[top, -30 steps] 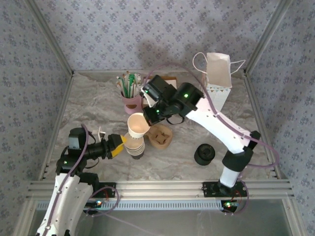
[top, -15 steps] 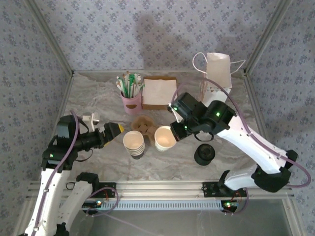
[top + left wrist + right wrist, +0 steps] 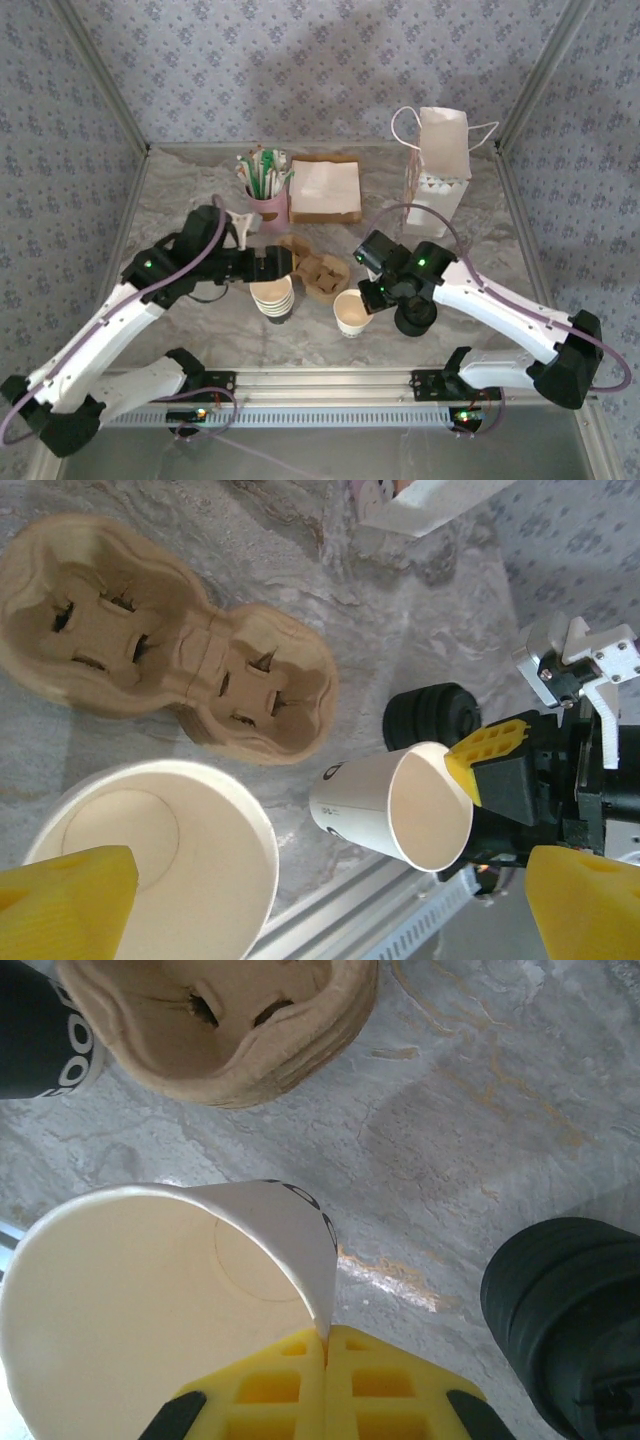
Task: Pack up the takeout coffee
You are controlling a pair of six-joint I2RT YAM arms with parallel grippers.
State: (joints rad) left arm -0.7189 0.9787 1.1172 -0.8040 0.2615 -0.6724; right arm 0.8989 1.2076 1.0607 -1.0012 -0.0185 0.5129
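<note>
My right gripper is pinching the lidless cup's rim (image 3: 360, 299), where a lid has to go. That gripper should therefore open and get a lid from the black pile (image 3: 416, 317).
A lidless cream paper cup (image 3: 350, 312) stands at the front centre, tilted. My right gripper (image 3: 372, 293) is shut on its rim; in the right wrist view the yellow pads (image 3: 325, 1345) pinch the cup (image 3: 150, 1300) wall. A stack of lidless cups (image 3: 272, 295) stands to its left. My left gripper (image 3: 275, 262) hovers open just behind and above the stack, nothing between its fingers. In the left wrist view the stack (image 3: 150, 850) sits below my left gripper (image 3: 330, 910), the held cup (image 3: 400, 810) beyond. A lidded takeout coffee is out of view.
A brown pulp cup carrier (image 3: 318, 272) lies behind the held cup. A squat black pile of lids (image 3: 415, 313) sits right beside the right gripper. At the back stand a white paper bag (image 3: 440, 160), a napkin stack (image 3: 325, 190) and a pink holder of straws (image 3: 266, 200).
The right arm carried the single cup from above the stack forward to the table's front centre. The left gripper opened and swung from the stack's left side to behind and above it.
</note>
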